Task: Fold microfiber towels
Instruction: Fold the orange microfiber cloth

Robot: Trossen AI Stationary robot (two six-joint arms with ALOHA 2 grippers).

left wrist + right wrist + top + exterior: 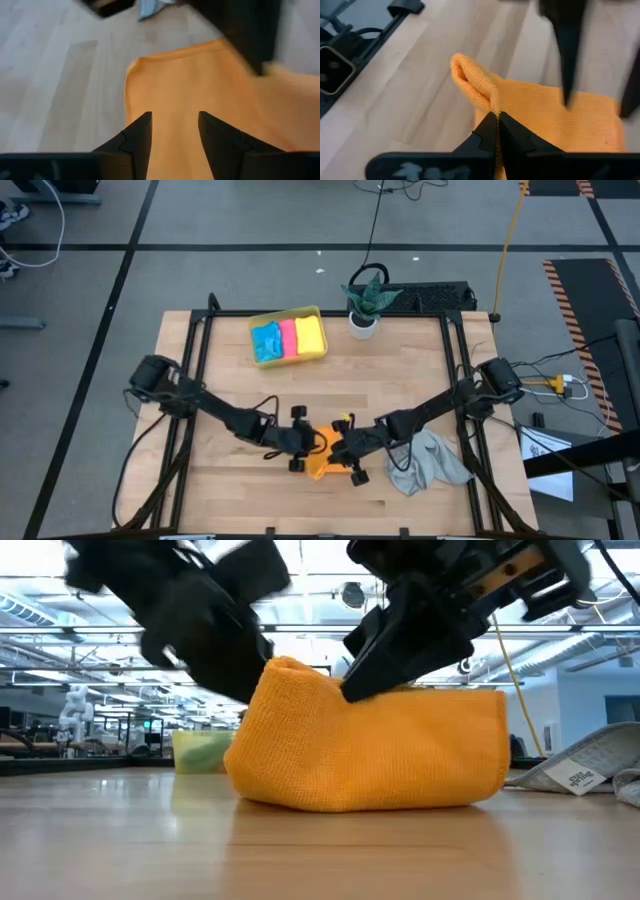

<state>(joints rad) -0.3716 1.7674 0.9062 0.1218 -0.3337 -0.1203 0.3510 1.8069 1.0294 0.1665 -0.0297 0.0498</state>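
The orange towel [321, 463] appears smooth along its straight edge [177, 53], so the cloth will turn over and come to rest as a flat rectangle when the robot folds it.
An orange microfiber towel [322, 468] lies bunched at the middle of the table near its front edge; in the low view it stands as a rounded mound [400, 750] with its bottom on the wood. My right gripper [496, 117] is shut on a raised fold of it. My left gripper [172, 132] is open just over the towel's left part, and orange cloth shows through the gap. A grey towel [432, 463] lies crumpled at the right. Blue [266, 342], pink [288, 338] and yellow [311, 335] towels lie folded in a yellow tray [287, 315]. My right gripper pinches a raised fold of the orange towel's upper edge [492, 106] between its two fingers, slanting down from the table's right. The fold holds several layers. The cloth rises to the fingertips [350, 690], and the rest sags to the table. I cannot tell whether my left gripper touches the towel.
A potted plant [364, 305] stands at the far edge, right of the tray. The grey towel lies close beside my right arm. Bare wood stretches to the left of the orange towel and between it and the tray.
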